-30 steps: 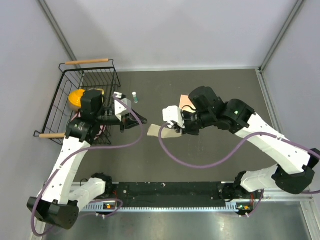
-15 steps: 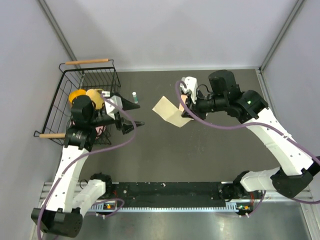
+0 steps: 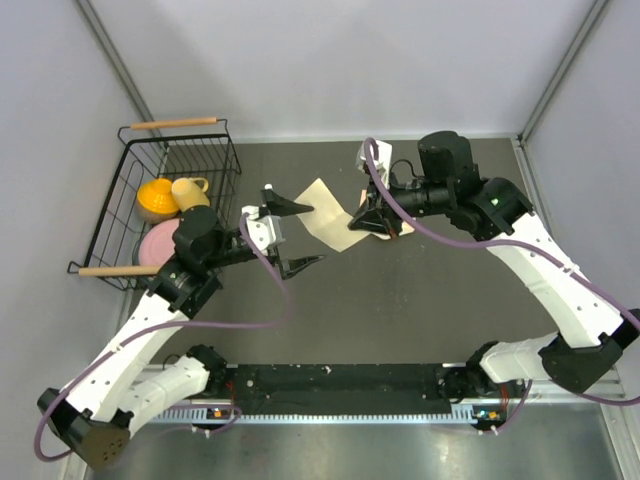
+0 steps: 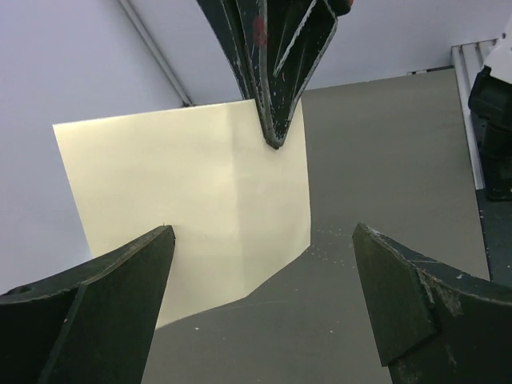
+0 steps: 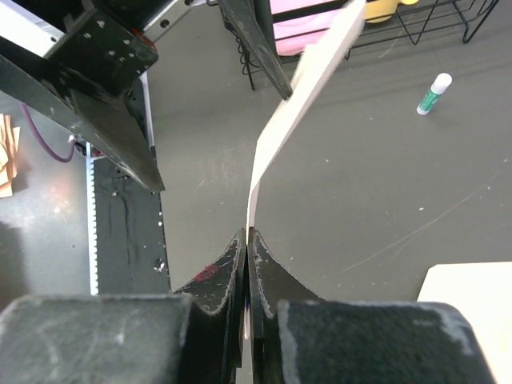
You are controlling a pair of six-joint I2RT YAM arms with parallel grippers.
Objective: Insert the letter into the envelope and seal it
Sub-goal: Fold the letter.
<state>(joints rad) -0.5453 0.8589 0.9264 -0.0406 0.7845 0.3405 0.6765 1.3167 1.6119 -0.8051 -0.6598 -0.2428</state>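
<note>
The robot's right gripper is pinching the letter [image 4: 256,186] next to its fold line, so the left gripper should pinch the letter at the fold [image 3: 317,223] before the right gripper opens and takes hold of the loose sides.
The letter [image 3: 325,215], a cream sheet with a fold line, hangs in the air over the middle of the table. My right gripper [image 5: 246,232] is shut on its edge, and the sheet [image 5: 296,112] curves away from the fingers. In the left wrist view the right fingers [image 4: 272,80] pinch the letter [image 4: 184,208] from above. My left gripper [image 3: 297,235] stands wide open just short of the sheet's free side, with nothing between its fingers [image 4: 262,240]. The peach envelope [image 5: 472,312] lies flat on the table under the right gripper and is mostly covered in the top view [image 3: 393,229].
A black wire basket [image 3: 180,150] with wooden handles stands at the back left, holding a yellow object, a cup and a pink plate. A white-and-green glue stick [image 5: 432,94] lies on the dark table near it. Grey walls close in the table on three sides.
My left gripper has gone from nearly shut to wide open and swung right toward the letter. My right gripper has carried the letter up and toward the back.
</note>
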